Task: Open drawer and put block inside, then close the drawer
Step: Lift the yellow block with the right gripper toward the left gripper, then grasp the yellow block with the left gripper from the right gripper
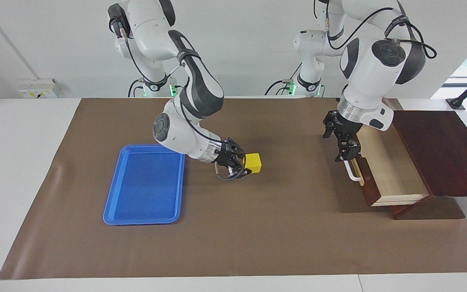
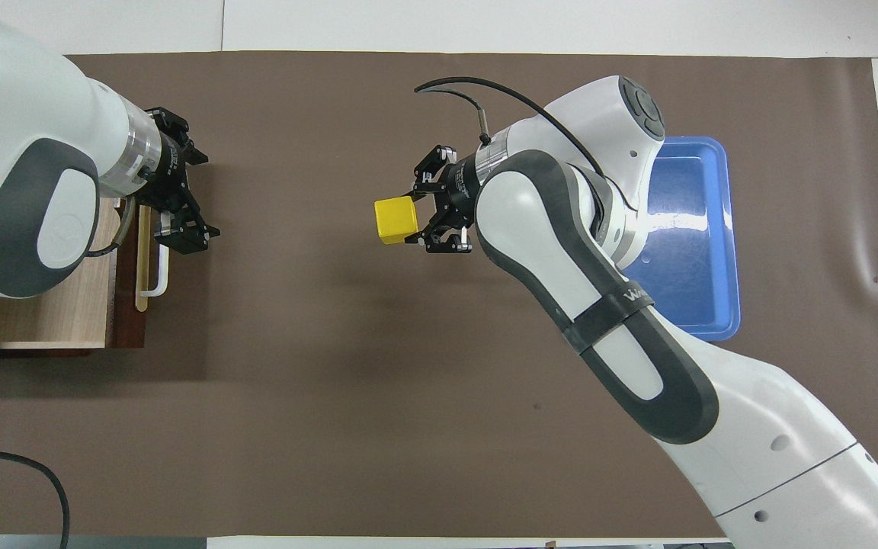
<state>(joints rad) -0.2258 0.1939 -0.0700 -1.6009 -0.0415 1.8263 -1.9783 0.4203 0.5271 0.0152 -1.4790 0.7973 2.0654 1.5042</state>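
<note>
I expect the drawer to slide all the way shut around the yellow block (image 2: 395, 219) when I push, because the block is much smaller than the drawer's open space (image 2: 53, 313).
The drawer (image 1: 393, 170) stands pulled open at the left arm's end of the table, its pale wood inside bare; it also shows in the overhead view (image 2: 50, 305). Its white bar handle (image 1: 353, 173) faces the mat's middle. My left gripper (image 1: 335, 145) is open and hangs over the handle; I cannot tell if it touches. My right gripper (image 1: 247, 163) is shut on the yellow block (image 1: 253, 162) and holds it above the mat, between the tray and the drawer. The block also shows in the overhead view (image 2: 397, 219).
A flat blue tray (image 1: 146, 184) lies on the brown mat (image 1: 258, 235) toward the right arm's end, partly under the right arm's wrist. The dark wooden box (image 1: 440, 150) that holds the drawer sits at the mat's edge.
</note>
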